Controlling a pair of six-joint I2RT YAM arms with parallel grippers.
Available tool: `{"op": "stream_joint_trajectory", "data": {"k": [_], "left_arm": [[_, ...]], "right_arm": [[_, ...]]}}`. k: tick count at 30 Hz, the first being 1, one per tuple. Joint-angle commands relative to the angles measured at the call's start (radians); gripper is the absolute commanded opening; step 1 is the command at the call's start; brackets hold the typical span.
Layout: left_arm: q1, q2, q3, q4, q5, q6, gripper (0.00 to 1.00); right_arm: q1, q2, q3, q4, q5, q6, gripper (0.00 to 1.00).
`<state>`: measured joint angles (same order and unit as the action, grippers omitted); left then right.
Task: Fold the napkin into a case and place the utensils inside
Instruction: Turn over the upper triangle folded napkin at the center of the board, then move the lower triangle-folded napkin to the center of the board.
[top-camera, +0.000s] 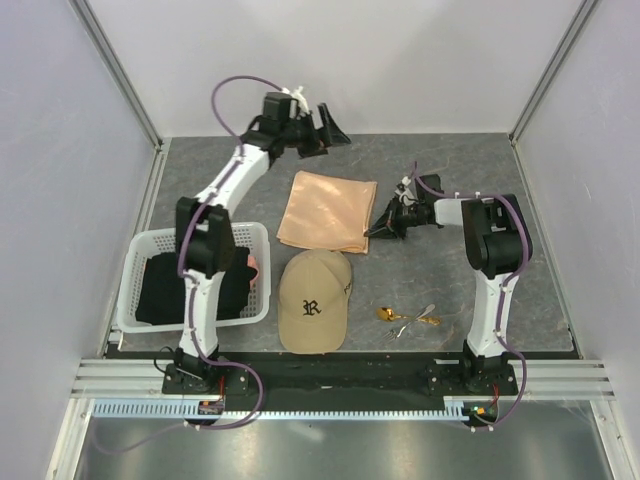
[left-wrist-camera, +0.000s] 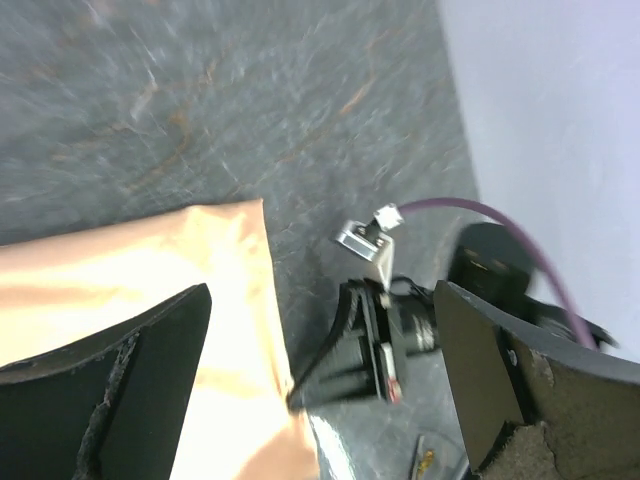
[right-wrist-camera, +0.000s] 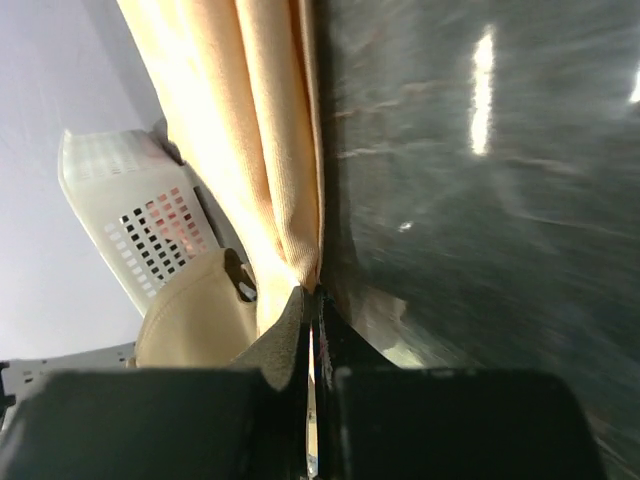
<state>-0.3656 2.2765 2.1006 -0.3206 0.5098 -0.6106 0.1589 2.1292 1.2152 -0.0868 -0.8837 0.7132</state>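
The napkin's near edge (top-camera: 318, 246) lies close behind the cap, so next my right gripper takes it anew and draws it to the open space (top-camera: 425, 265) behind the utensils before folding.
The peach-orange napkin (top-camera: 326, 210) lies folded on the grey table, behind the tan cap. My right gripper (top-camera: 372, 232) is shut on the napkin's near right corner; in the right wrist view the cloth (right-wrist-camera: 262, 150) runs away from the closed fingertips (right-wrist-camera: 296, 318). My left gripper (top-camera: 333, 128) is open and empty, held above the table behind the napkin's far edge; its view shows the napkin (left-wrist-camera: 150, 300) and the right gripper (left-wrist-camera: 300, 398) below. The utensils (top-camera: 405, 318), a gold spoon and silvery pieces, lie on the table right of the cap.
A tan baseball cap (top-camera: 314, 300) sits in front of the napkin. A white basket (top-camera: 135, 275) holding black cloth stands at the left. White walls enclose the table at the back and sides.
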Motion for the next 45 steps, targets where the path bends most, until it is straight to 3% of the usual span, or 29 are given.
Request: {"op": "stream_joint_trajectory", "data": {"k": [1,2,4,5,6,9,15,19,23,26,29,31,32,33,41,45], "left_arm": [[0.051,-0.199,-0.146,-0.035,0.07,0.012,1.0],[0.05,-0.213,-0.172,-0.034,0.072,0.015,1.0],[0.05,-0.236,-0.244,-0.029,0.09,0.012,1.0],[0.048,-0.241,-0.261,-0.031,0.104,0.012,1.0],[0.048,-0.244,-0.287,-0.031,0.108,0.011,1.0],[0.05,-0.241,-0.298,-0.032,0.13,0.009,1.0],[0.051,-0.216,-0.294,-0.038,0.165,-0.014,0.98],[0.051,-0.221,-0.309,-0.054,0.167,-0.006,0.97],[0.057,-0.222,-0.326,-0.069,0.157,-0.002,0.97],[0.065,-0.219,-0.327,-0.086,0.154,0.006,0.96],[0.077,-0.219,-0.329,-0.09,0.157,0.009,0.96],[0.085,-0.218,-0.33,-0.092,0.159,0.009,0.95],[0.085,-0.218,-0.33,-0.09,0.16,0.009,0.95],[0.088,-0.213,-0.329,-0.09,0.161,0.009,0.95],[0.09,-0.108,-0.275,-0.09,0.157,-0.001,0.94],[0.088,-0.025,-0.194,-0.09,0.196,-0.047,0.84]], "right_arm": [[-0.071,0.023,0.113,-0.163,0.018,-0.125,0.0],[-0.085,0.031,0.134,-0.191,0.047,-0.164,0.0],[-0.116,0.055,0.211,-0.329,0.086,-0.227,0.11],[-0.122,0.057,0.23,-0.367,0.124,-0.257,0.19],[-0.127,0.052,0.242,-0.398,0.152,-0.3,0.38],[-0.127,-0.026,0.262,-0.496,0.224,-0.346,0.57],[-0.068,-0.135,0.182,-0.548,0.31,-0.388,0.78],[-0.006,-0.095,0.21,-0.542,0.373,-0.422,0.8],[0.03,-0.081,0.211,-0.541,0.452,-0.406,0.74],[0.022,-0.08,0.21,-0.55,0.555,-0.42,0.59],[-0.021,-0.08,0.208,-0.536,0.546,-0.425,0.3],[-0.05,-0.058,0.231,-0.533,0.54,-0.435,0.17],[-0.056,-0.037,0.244,-0.536,0.505,-0.442,0.05],[-0.068,-0.029,0.263,-0.536,0.493,-0.445,0.01],[-0.104,-0.028,0.262,-0.481,0.505,-0.351,0.0],[-0.151,-0.052,0.19,-0.476,0.522,-0.359,0.0]]}}
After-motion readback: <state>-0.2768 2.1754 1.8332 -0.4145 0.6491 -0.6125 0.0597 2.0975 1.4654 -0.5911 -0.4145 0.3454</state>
